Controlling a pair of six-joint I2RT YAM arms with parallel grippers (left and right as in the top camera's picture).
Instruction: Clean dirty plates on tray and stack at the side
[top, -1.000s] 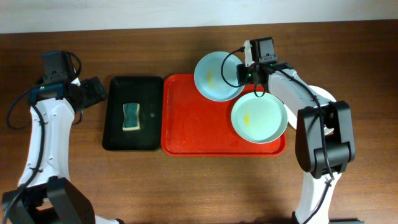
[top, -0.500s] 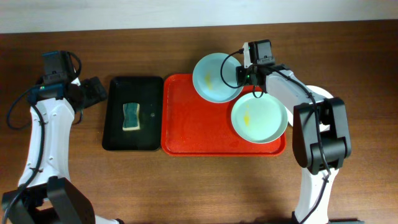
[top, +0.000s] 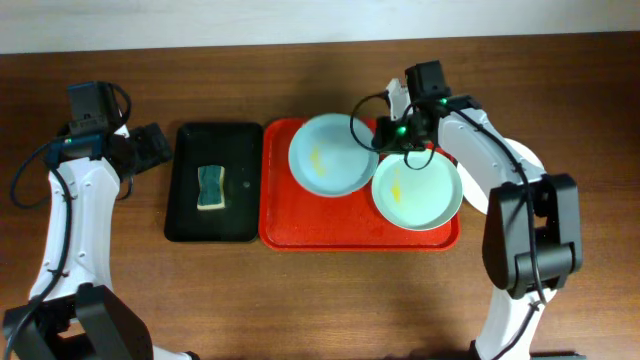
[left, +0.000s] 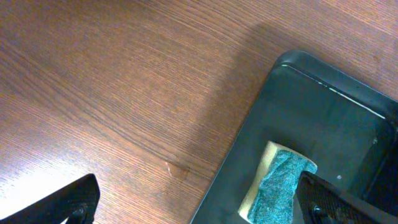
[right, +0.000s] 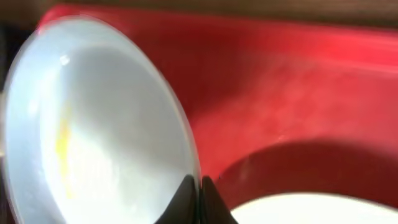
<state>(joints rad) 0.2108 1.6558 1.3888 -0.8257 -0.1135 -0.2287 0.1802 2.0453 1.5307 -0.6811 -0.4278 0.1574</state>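
Observation:
My right gripper should put the pale blue plate down flat inside the tray (top: 325, 195), because the plate is tilted over the red tray's back edge (top: 330, 117). It should then grip the plate's rim again before cleaning.
A pale blue plate (top: 328, 153) with a yellow smear lies tilted over the back of the red tray (top: 300, 218). My right gripper (top: 380, 134) is shut on its right rim. In the right wrist view the fingertips (right: 199, 194) pinch the thin edge of the blue plate (right: 93, 143). A pale green plate (top: 417, 190), also smeared yellow, sits on the tray's right end, and its rim (right: 311, 213) shows below the jaws. A white plate (top: 530, 158) lies on the table right of the tray, partly under the right arm. My left gripper (top: 150, 148) hangs open, holding nothing.
A black tray (top: 190, 215) holding a green and yellow sponge (top: 211, 187) stands left of the red tray. In the left wrist view, the sponge (left: 280, 186) and the black tray (left: 323, 118) lie near the right finger (left: 336, 200), above brown wood.
My right gripper has shut on the blue plate's rim and moved it left and toward the front, further over the red tray. The left arm has not moved.

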